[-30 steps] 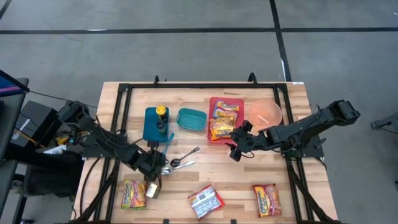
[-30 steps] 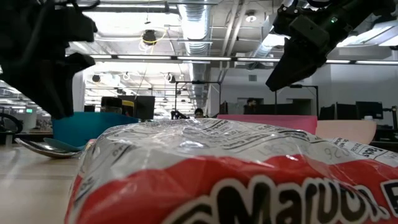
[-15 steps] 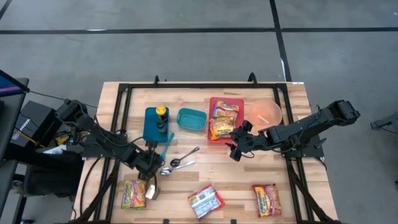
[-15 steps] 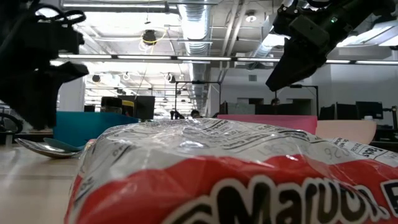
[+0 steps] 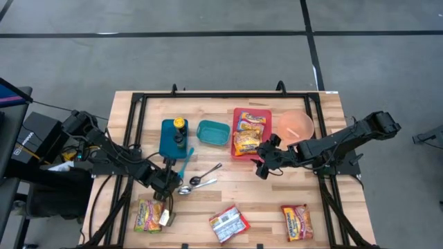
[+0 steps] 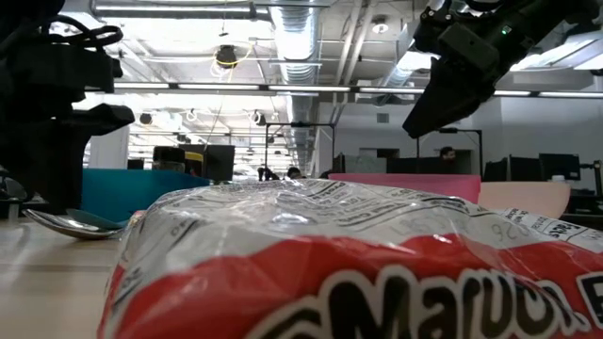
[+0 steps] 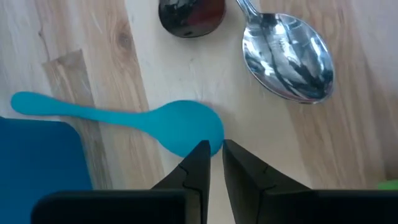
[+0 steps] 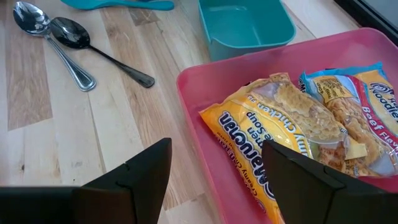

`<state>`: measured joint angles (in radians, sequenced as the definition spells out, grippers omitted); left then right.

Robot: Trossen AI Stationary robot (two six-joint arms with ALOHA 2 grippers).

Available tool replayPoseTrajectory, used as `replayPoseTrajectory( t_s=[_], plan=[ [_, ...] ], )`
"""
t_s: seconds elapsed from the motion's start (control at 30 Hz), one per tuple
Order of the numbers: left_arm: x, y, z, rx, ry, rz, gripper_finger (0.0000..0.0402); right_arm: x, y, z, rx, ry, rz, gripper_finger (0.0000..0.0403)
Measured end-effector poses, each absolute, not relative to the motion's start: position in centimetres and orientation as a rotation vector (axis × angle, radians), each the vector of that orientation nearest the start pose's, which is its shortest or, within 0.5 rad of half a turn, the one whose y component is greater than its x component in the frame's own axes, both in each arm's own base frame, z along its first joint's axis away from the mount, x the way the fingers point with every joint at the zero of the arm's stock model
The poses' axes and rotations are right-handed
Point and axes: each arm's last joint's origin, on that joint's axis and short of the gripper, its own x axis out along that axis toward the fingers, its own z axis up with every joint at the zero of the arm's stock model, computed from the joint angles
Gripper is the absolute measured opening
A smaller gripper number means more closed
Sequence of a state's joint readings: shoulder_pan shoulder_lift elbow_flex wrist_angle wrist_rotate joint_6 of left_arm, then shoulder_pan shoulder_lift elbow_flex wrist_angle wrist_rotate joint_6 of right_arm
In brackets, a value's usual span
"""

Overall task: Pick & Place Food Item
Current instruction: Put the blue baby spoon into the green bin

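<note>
I should open my left gripper's fingers, which are shut and empty above the teal spoon's rim (image 7: 220, 138), and bring them down around that rim (image 7: 216, 148) before I lift.
Three noodle packets lie flat on the wooden table: one near left (image 5: 147, 214), one near middle (image 5: 228, 223), which fills the low view (image 6: 358, 264), and one near right (image 5: 296, 221). Two more packets (image 8: 280, 130) lie in the pink tray (image 5: 239, 114). My left gripper (image 5: 168, 188) points steeply down, shut and empty (image 7: 214, 149), over the bowl of a teal spoon (image 7: 186, 127). My right gripper (image 5: 263, 166) hangs open (image 8: 214, 155) above the tray's near right corner, holding nothing. My left gripper's shut fingertips (image 7: 200, 155) stand at the rim of the teal spoon's bowl (image 7: 205, 134), coming from above. I cannot tell whether they touch it.
Two metal spoons (image 5: 201, 181) lie just right of the left gripper. At the far side stand a blue bin with a yellow-capped bottle (image 5: 174, 137), a teal tub (image 5: 213, 133) and a pink bowl (image 5: 296, 126). A small pale piece (image 5: 165, 218) lies beside the near-left packet.
My left gripper has sunk a little, shifted toward the table's left edge, and rolled about its own pointing line.
</note>
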<state>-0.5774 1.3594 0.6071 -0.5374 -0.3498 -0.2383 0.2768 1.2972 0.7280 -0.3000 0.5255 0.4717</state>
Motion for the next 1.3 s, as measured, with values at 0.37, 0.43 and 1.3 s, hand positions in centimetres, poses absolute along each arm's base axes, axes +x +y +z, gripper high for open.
replayPoseTrajectory(
  t_s=[0.37,0.43,1.3],
  plan=[
    [18.7,-10.6,14.8,0.364,1.130,-0.073,0.0042,24.2,5.4,20.5,0.104,0.721,-0.411,0.0245],
    [18.8,-10.5,14.8,0.369,1.129,-0.077,0.0046,24.2,5.4,20.5,0.104,0.721,-0.411,0.0245],
    [19.7,-9.2,14.8,0.228,1.142,-0.029,0.0086,24.2,5.4,20.5,0.105,0.720,-0.411,0.0245]
  ],
)
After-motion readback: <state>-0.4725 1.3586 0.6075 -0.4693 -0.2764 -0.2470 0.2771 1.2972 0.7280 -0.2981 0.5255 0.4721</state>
